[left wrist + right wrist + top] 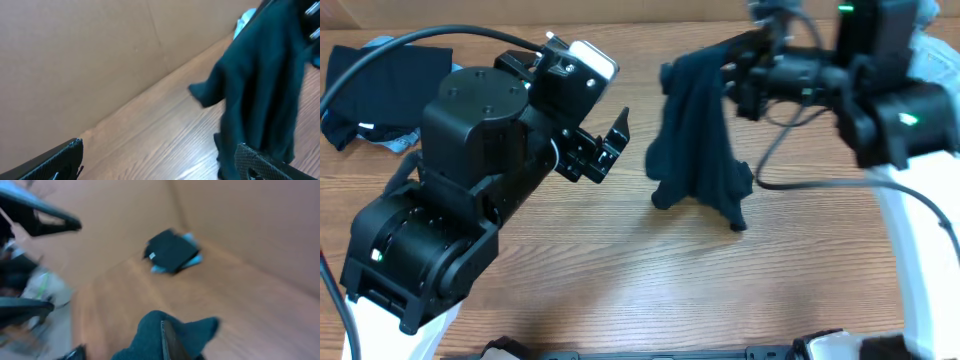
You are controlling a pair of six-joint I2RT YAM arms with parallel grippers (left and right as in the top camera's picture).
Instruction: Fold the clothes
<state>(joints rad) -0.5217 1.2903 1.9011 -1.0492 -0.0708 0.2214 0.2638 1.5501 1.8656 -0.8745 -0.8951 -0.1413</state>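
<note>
My left gripper will lift the dark navy shirt [267,82], and the shirt will stay bunched around the gripper's fingers because it hangs in loose, limp folds [250,120].
A dark navy shirt [698,140] hangs bunched from my right gripper [718,68], which is shut on its top; the lower folds rest on the wooden table [620,260]. In the right wrist view the cloth [145,337] wraps around one finger [169,339]. My left gripper [605,150] stands open just left of the hanging shirt, with nothing between its fingers. In the left wrist view the shirt [265,75] hangs beside the right fingertip [255,162], while the left fingertip [60,160] is over bare wood. More clothes, a dark pile [380,85], lie at the back left.
Pale blue fabric [930,50] lies at the back right behind the right arm. A brown cardboard wall [75,60] runs along the table's far edge. The dark pile [172,250] with light blue edges shows in the right wrist view.
</note>
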